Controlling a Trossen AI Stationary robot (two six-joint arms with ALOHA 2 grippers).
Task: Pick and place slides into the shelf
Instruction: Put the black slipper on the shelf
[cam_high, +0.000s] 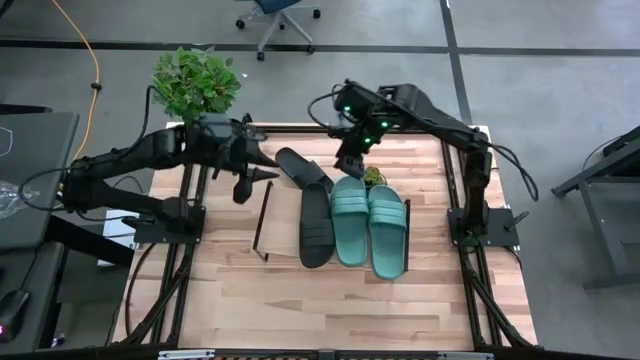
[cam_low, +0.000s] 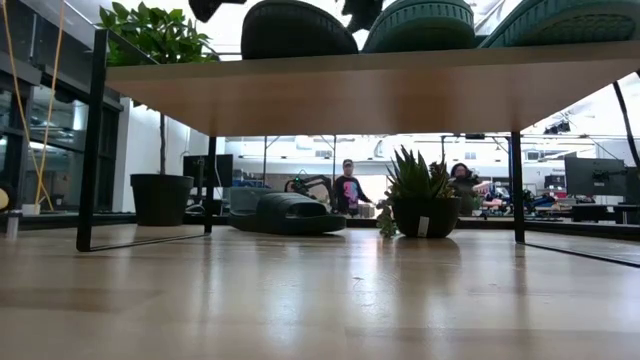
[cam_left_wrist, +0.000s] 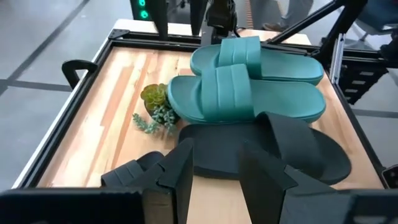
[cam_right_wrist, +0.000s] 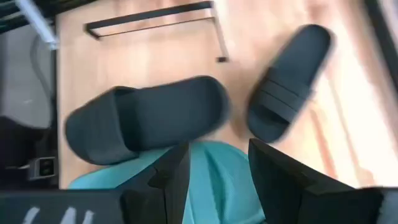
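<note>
The loose black slide is on my left gripper's side. Next, my right gripper moves back so that my left gripper can take the slide behind the strap.
The shelf stands mid-table on thin black wire legs. On its plank lie side by side one black slide and two teal slides. The second black slide lies sole-down on the table beyond the shelf, seen under the plank in the low view. My right gripper is open just over the far end of the inner teal slide. My left gripper is open above the table, left of the loose black slide.
A small potted succulent stands on the table just beyond the teal slides, close to my right gripper. A larger leafy plant sits off the far left corner. Bare plank is left on the shelf's left end, bare tabletop near the front edge.
</note>
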